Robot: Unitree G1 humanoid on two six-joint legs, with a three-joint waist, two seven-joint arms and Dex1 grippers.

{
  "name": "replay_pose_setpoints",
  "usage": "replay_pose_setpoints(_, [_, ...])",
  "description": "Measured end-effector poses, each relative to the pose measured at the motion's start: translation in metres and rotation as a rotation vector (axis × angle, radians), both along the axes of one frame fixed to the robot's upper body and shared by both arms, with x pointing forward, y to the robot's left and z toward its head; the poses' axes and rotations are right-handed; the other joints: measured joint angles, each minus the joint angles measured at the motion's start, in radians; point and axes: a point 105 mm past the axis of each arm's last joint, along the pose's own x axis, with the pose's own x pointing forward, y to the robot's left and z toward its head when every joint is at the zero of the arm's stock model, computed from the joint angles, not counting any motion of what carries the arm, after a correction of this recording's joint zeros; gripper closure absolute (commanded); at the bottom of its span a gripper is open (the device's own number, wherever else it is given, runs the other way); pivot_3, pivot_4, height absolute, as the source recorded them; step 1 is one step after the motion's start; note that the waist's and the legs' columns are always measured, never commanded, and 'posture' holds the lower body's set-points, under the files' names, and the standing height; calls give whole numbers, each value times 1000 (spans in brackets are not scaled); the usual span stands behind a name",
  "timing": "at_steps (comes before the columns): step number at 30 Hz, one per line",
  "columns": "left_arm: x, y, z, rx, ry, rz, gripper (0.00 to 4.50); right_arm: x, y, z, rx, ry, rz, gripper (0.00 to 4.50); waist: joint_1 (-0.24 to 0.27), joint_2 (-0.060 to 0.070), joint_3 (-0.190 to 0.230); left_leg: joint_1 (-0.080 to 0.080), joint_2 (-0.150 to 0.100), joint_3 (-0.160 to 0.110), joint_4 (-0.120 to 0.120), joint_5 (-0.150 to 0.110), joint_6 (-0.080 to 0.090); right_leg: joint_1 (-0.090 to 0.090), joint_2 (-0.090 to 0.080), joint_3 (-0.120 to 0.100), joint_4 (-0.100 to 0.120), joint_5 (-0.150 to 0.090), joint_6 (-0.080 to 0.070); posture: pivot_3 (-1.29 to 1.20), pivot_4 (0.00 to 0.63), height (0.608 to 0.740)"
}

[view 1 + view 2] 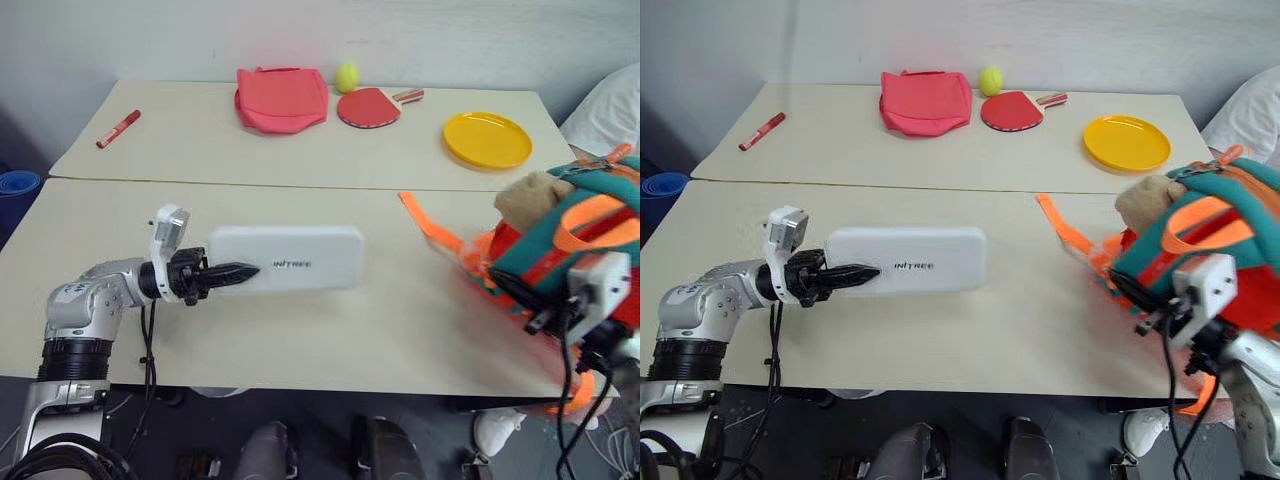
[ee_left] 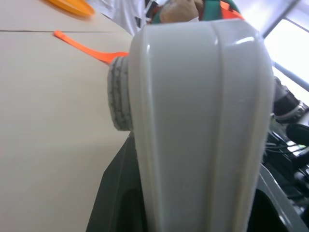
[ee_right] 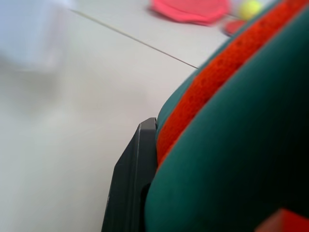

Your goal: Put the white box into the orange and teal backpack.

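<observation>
My right gripper is to swing the backpack (image 1: pixel 560 232) inward, since the backpack sits at the table's edge, far from the white box, and has to meet the box's loose end (image 1: pixel 352 258).
The white box (image 1: pixel 290 258), a flat oblong case with dark lettering, is held level just above the table, and my left gripper (image 1: pixel 235 272) is shut on its left end. In the left wrist view the white box (image 2: pixel 203 121) stands edge-on between the fingers. The orange and teal backpack (image 1: pixel 575 240) bulges at the table's right edge, with a tan teddy bear (image 1: pixel 525 198) on top and an orange strap (image 1: pixel 425 222) trailing across the table. My right gripper (image 1: pixel 515 290) is shut on the backpack's near rim. Teal and orange backpack fabric (image 3: pixel 241 145) presses against a black finger (image 3: pixel 130 183).
On the far table lie a pink-red bag (image 1: pixel 282 98), a yellow-green ball (image 1: pixel 347 76), a red paddle (image 1: pixel 368 107), a yellow plate (image 1: pixel 487 139) and a red marker (image 1: pixel 118 129). A seam (image 1: pixel 250 184) divides the two tables. A blue roll (image 1: pixel 18 185) sits beyond the left edge.
</observation>
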Motion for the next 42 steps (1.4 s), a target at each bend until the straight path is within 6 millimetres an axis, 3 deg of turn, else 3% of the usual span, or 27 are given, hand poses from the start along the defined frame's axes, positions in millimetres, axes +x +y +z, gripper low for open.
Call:
replay_pose_setpoints(4, [5,5,-3,23,56,63,3198,-2,62,12,21,-19,238,4474,-2,-1,0,-2,0,0,1,0,-1,-2,0,0,4,0,0,0,150,740])
replay_pose_setpoints(7, [8,11,4,23,56,99,3198,-13,96,21,87,6,382,4474,-1,-1,0,-6,0,1,2,0,0,-8,0,0,7,0,-1,0,150,740])
replay_pose_setpoints(11, [7,21,20,-9,31,136,3198,-44,117,25,143,145,556,4474,6,-1,0,-13,0,2,5,1,1,-13,0,0,8,0,-1,0,150,740])
replay_pose_setpoints(14, [-1,30,36,-104,20,139,3198,-64,101,20,110,317,591,4474,9,-3,2,-14,-1,1,7,1,3,-13,-2,-1,7,0,0,0,150,740])
replay_pose_setpoints(17, [-13,38,50,-147,-25,144,3198,-71,77,15,68,426,549,4474,10,-6,2,-14,-1,0,8,0,4,-12,-2,-1,6,0,1,0,150,740])
replay_pose_setpoints(21, [-21,41,60,-174,-57,169,3198,-57,42,16,70,452,406,4474,10,-8,2,-13,-1,0,8,0,4,-11,-3,-1,6,1,2,0,150,740])
replay_pose_setpoints(23, [-23,37,68,-193,-83,160,3198,-49,34,16,70,441,362,4474,12,-8,2,-13,-1,-1,8,0,4,-11,-3,-1,5,1,2,0,150,740])
replay_pose_setpoints(28, [-28,5,83,-181,-157,34,3198,-43,32,16,64,421,358,4474,18,-9,2,-14,-2,0,8,1,3,-11,-2,-1,7,1,2,0,150,740])
replay_pose_setpoints(36, [-29,-27,77,-103,-203,-137,3198,-37,31,8,53,417,340,4474,22,-9,2,-14,-2,2,9,1,3,-12,1,0,8,1,2,0,150,740])
replay_pose_setpoints(42, [-18,-57,68,155,-430,-228,3198,-35,29,6,44,416,323,4474,39,-9,2,-15,-4,2,13,1,4,-12,1,-1,7,1,2,0,150,740])
